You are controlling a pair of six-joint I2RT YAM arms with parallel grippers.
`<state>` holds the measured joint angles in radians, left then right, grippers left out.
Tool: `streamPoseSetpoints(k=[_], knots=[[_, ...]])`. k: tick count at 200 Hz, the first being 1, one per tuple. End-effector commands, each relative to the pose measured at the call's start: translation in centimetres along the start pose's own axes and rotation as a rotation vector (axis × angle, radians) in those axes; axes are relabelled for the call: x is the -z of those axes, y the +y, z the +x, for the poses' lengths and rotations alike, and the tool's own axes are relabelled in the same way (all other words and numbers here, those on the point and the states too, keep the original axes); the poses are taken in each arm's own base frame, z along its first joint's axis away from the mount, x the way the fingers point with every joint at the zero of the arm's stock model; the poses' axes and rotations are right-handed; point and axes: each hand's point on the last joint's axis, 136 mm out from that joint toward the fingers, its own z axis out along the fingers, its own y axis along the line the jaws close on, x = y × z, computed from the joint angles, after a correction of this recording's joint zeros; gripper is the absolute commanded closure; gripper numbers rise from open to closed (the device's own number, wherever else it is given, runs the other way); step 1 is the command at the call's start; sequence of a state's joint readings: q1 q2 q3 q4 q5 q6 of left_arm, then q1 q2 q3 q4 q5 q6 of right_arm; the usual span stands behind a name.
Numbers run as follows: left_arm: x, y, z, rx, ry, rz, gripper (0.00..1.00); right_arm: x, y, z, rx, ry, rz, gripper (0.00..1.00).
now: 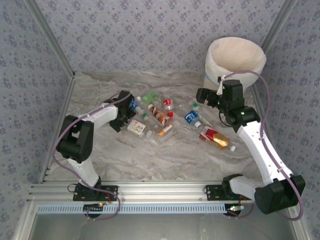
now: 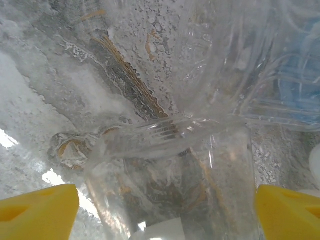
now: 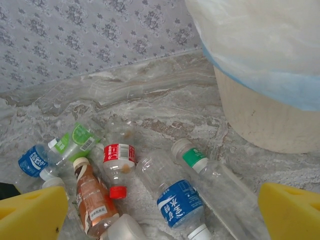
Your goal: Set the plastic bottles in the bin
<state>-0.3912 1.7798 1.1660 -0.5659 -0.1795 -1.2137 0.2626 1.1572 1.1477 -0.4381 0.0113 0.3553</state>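
The clear bottle's base (image 2: 172, 167) is at my left gripper, far from the bin, so next I lift the bottle and offer its cap end to my right gripper.
Several plastic bottles (image 1: 160, 116) lie scattered on the marble table, left of the bin (image 1: 212, 62). My left gripper (image 1: 128, 111) is low at the left end of the pile. In the left wrist view its gripper (image 2: 167, 212) is open astride a clear bottle (image 2: 200, 165); the right fingertip (image 2: 290, 212) is at the bottle's side, and the left fingertip (image 2: 37, 212) is a sliver away. My right gripper (image 1: 202, 95) hangs open above the table beside the bin. Below that gripper (image 3: 162, 212) lie a blue-labelled bottle (image 3: 177, 200), a green-banded bottle (image 3: 195, 157) and a red-labelled bottle (image 3: 119, 160).
The bin (image 3: 260, 115) stands in the far right corner, its bag (image 3: 260, 45) folded over the rim. A red-and-orange bottle (image 1: 215, 137) lies apart at the right, near my right arm. Patterned walls close the back and sides. A metal rail (image 1: 160, 192) runs along the near edge.
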Motion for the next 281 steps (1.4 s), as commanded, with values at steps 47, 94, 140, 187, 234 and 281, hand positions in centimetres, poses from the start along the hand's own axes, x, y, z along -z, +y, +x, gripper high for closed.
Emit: streamPoseSetpoints(k=[47, 94, 140, 187, 234, 281], knots=[[-1.4, 1.7, 0.8, 0.026, -0.044, -0.029, 0.33, -0.8, 0.7, 0.6, 0.006, 0.004, 0.027, 0.0], [-0.4, 1.2, 1.7, -0.051, -0.021, -0.009, 0.12, -0.8, 1.1, 0.5, 0.02, 0.002, 0.028, 0.0], [-2.0, 1.1, 2.7, -0.066, 0.027, 0.03, 0.22, -0.8, 1.5, 0.5, 0.03, 0.007, 0.024, 0.0], [1.6, -0.2, 1.2, -0.167, -0.094, 0.166, 0.41, 0.0, 2.6, 1.0, 0.051, 0.012, -0.023, 0.0], [9.9, -3.5, -0.2, -0.308, -0.234, 0.422, 0.45, -0.9, 6.5, 4.4, -0.063, 0.064, -0.242, 0.0], [18.8, -8.3, -0.3, -0.414, -0.316, 0.731, 0.46, -1.3, 13.9, 8.3, -0.117, 0.099, -0.636, 0.0]])
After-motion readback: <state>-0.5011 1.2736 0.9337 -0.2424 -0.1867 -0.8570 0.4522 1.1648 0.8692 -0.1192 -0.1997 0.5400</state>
